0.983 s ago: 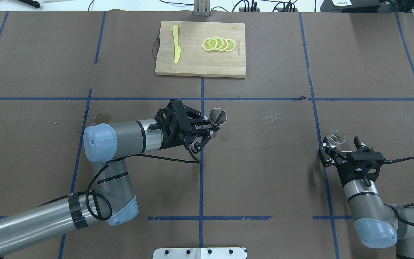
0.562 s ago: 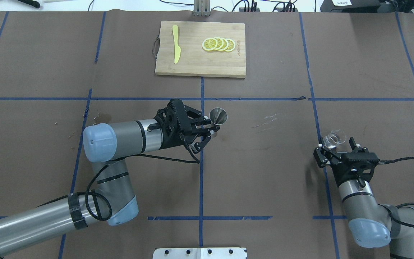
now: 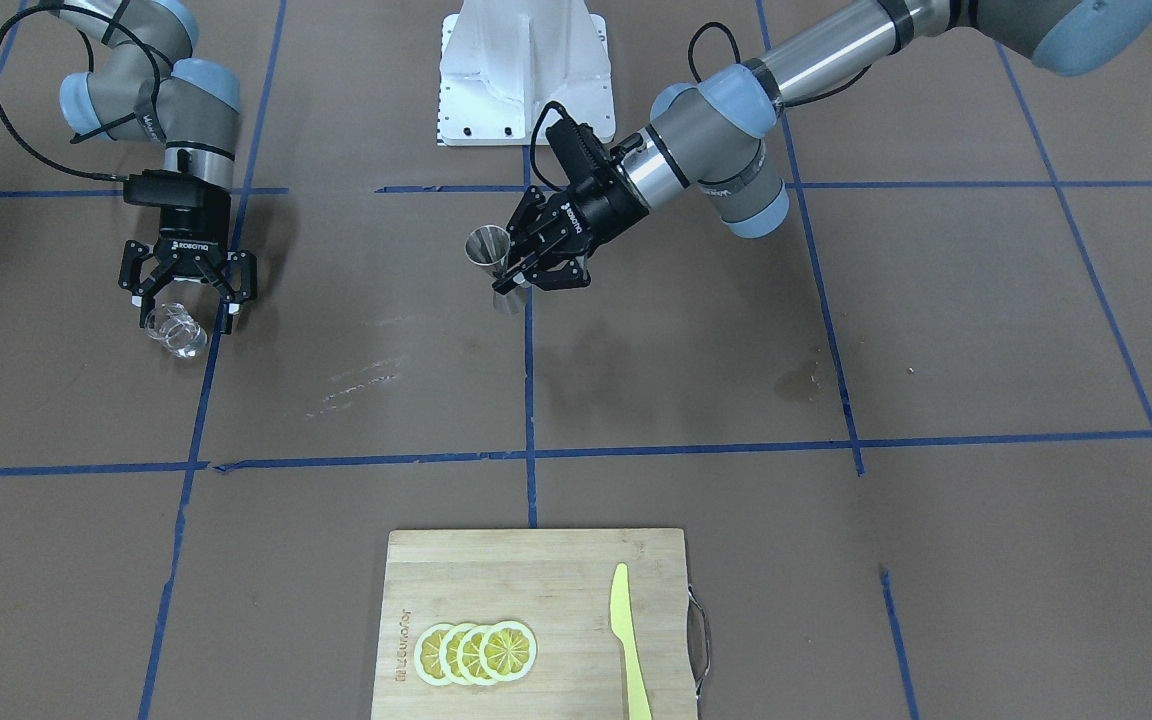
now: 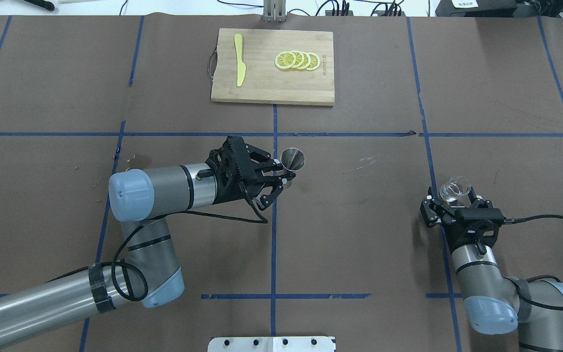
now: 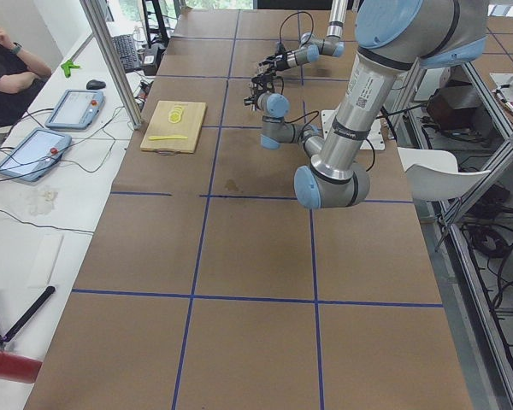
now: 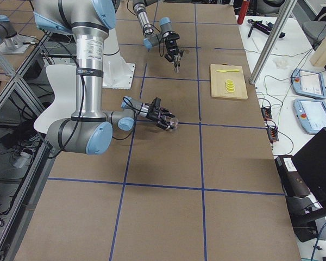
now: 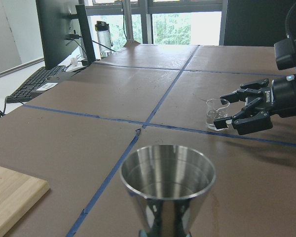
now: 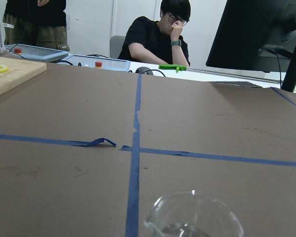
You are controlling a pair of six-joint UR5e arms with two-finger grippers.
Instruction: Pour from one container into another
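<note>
The clear cup's rim (image 3: 180,331) sticks out into a small spout (image 8: 150,225). Liquid from the clear cup will flow out there in a thin stream when I pour.
The container, a small clear cup (image 4: 455,188), stands upright on the brown table at the right, also seen in the front view as the cup (image 3: 176,331). My right gripper (image 4: 451,204) is open just in front of it, its fingers spread at either side of the cup's near edge without gripping it. From the left wrist, the cup (image 7: 217,114) sits at the tips of the right gripper (image 7: 235,109). The steel jigger (image 4: 293,159) is held upright above the table's middle, with my left gripper (image 4: 286,172) shut on its waist. Close up, the jigger (image 7: 167,183) looks empty.
A wooden cutting board (image 4: 262,83) with lemon slices (image 4: 297,60) and a yellow knife (image 4: 239,59) lies at the far middle. Blue tape lines cross the table. A seated person (image 8: 160,37) and tablets are beyond the far edge.
My right gripper has moved down and shifted slightly left, while the cup stays in place. The left gripper with the jigger has shifted slightly left.
</note>
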